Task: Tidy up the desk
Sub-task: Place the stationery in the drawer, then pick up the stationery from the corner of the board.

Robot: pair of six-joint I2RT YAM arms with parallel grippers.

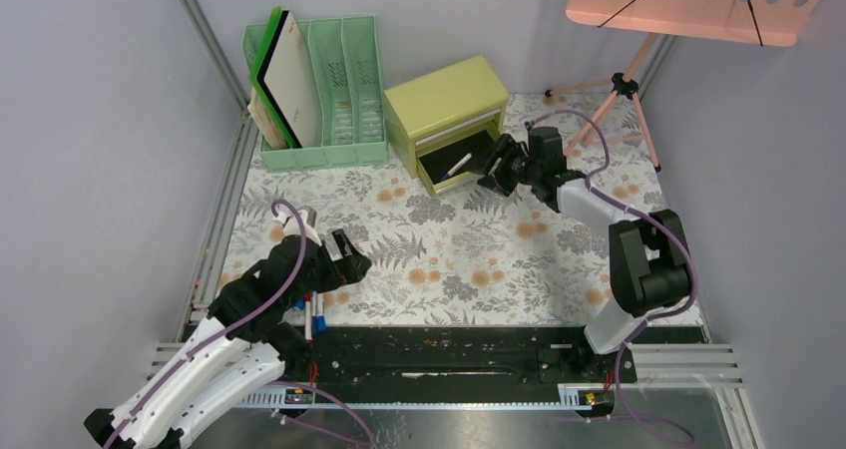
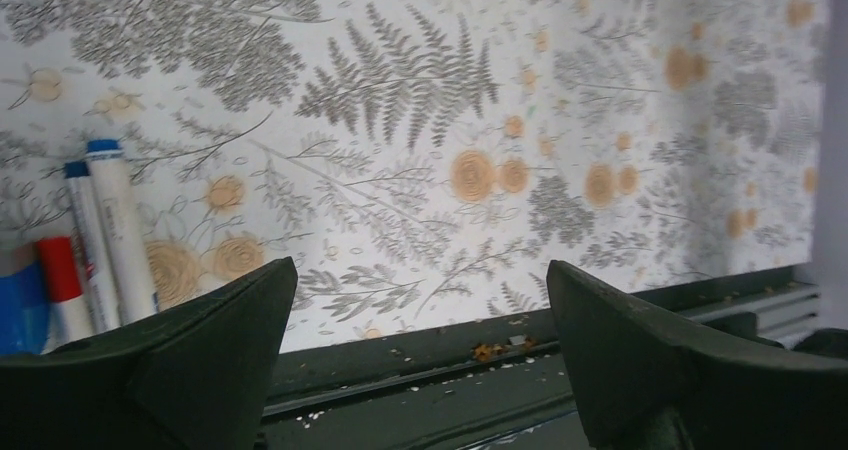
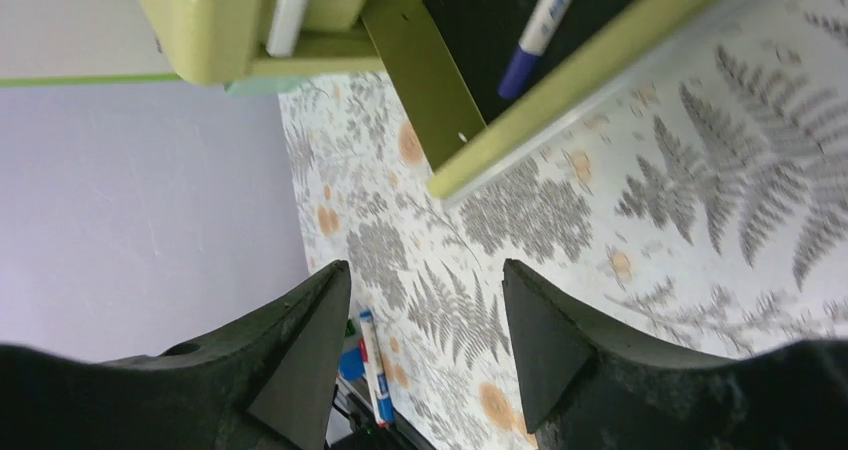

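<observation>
The thick blue-capped marker [image 2: 124, 235] borders open desk [image 2: 190, 205] and my left gripper's fingers face its narrow width, so I should keep moving toward it until they straddle it.
The desk [image 1: 469, 249] is a pale top printed with grey ferns and orange flowers. A yellow-green drawer chest [image 1: 444, 100] stands at the back, its bottom drawer pulled out. A white pen with a blue cap [image 1: 459, 164] [image 3: 540, 25] lies in that drawer. My right gripper [image 1: 492, 170] [image 3: 425, 275] hovers open just right of the drawer, with nothing between its fingers. Near the front left edge my left gripper [image 1: 351, 257] [image 2: 422, 270] stands wide open and empty. Blue-capped markers [image 2: 115, 225] [image 3: 375, 360] and a red-capped one [image 2: 60, 285] lie beside it on the desk.
A green file rack [image 1: 329, 80] holding notebooks stands at the back left beside the chest. A pink perforated board on a tripod [image 1: 688, 0] rises at the back right. A black rail [image 1: 449, 354] runs along the near edge. Grey walls close in both sides.
</observation>
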